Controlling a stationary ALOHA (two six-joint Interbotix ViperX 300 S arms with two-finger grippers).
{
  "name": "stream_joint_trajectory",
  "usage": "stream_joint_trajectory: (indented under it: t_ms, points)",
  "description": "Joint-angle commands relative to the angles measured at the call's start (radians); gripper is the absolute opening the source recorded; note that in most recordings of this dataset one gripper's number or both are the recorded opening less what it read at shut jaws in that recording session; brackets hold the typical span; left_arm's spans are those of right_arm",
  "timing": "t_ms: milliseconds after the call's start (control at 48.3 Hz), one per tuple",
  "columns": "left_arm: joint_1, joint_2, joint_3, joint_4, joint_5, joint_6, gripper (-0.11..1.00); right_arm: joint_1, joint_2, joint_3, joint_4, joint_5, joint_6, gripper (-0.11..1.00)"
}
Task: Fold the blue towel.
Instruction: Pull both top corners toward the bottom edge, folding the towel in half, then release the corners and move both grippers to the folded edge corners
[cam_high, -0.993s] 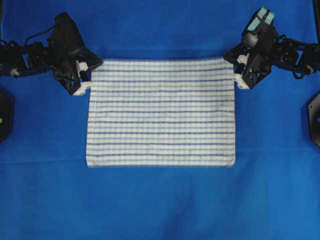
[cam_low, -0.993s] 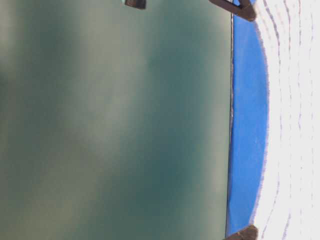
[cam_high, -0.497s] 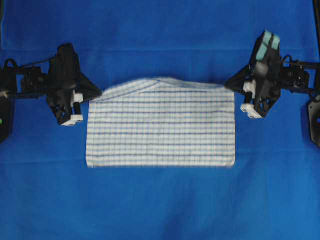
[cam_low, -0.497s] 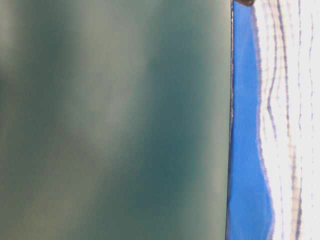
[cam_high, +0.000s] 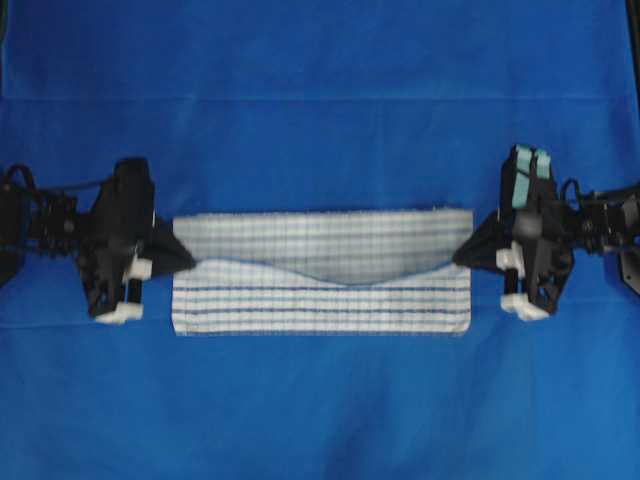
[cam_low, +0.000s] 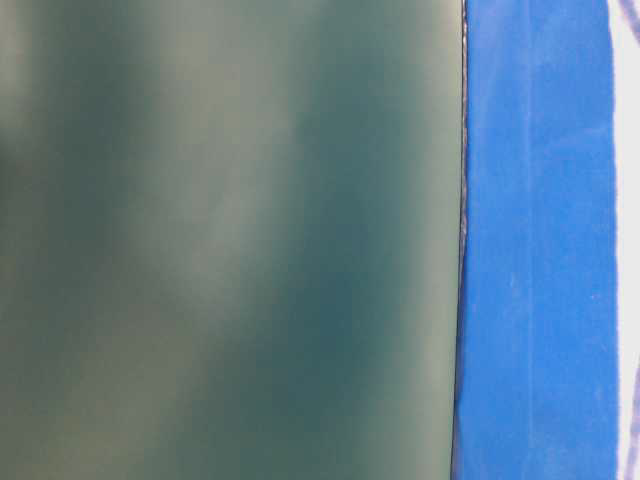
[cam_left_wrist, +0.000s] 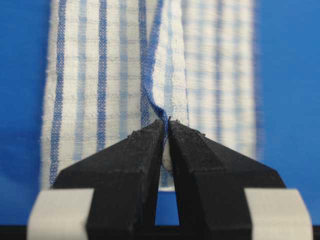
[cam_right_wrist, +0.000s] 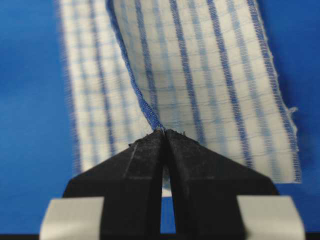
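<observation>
My right gripper goes on toward the towel's front edge (cam_high: 440, 333) before it lets go there, because the flap's corners (cam_high: 447, 268) line up with the blue towel's sides.
The blue towel (cam_high: 320, 308), white with thin blue stripes, lies mid-table with its far part doubled over toward the front. The carried flap (cam_high: 320, 240) sags in the middle and shows its paler underside. My left gripper (cam_high: 188, 262) is shut on the flap's left corner. My right gripper (cam_high: 460, 256) is shut on its right corner. In the left wrist view the black jaws of the left gripper (cam_left_wrist: 166, 122) pinch a blue hem of the towel (cam_left_wrist: 100, 75). The right gripper (cam_right_wrist: 163, 132) pinches the towel (cam_right_wrist: 215, 75) the same way. Only a white sliver of towel (cam_low: 630, 200) shows at table level.
A plain blue sheet (cam_high: 320, 100) covers the whole table, with bare sheet (cam_high: 320, 410) in front of the towel. A blurred dark green surface (cam_low: 220, 240) fills most of the table-level view beside the sheet's edge (cam_low: 530, 240).
Both grippers have travelled from the far side toward the front, carrying the towel's far edge over the near half. The towel's visible depth has shrunk to a narrow band.
</observation>
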Motion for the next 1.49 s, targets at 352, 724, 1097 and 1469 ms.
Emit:
stream_joint_trajectory:
  t_ms: [352,724,1097,1469]
  points:
    - [-0.086,-0.002,-0.018,0.0,-0.003,-0.094,0.03,0.087,0.034,-0.028,0.002,-0.002,0.052,0.03]
    - [-0.084,0.0,-0.018,0.002,-0.003,-0.092,0.14,0.091,0.071,-0.054,0.003,0.009,0.055,0.03]
    - [-0.015,-0.035,-0.012,0.002,-0.002,-0.074,0.62,0.052,0.049,-0.052,-0.017,0.035,0.061,0.67]
    - [0.126,-0.06,0.002,0.003,0.021,0.002,0.62,-0.15,0.034,-0.043,-0.089,0.094,0.06,0.62]
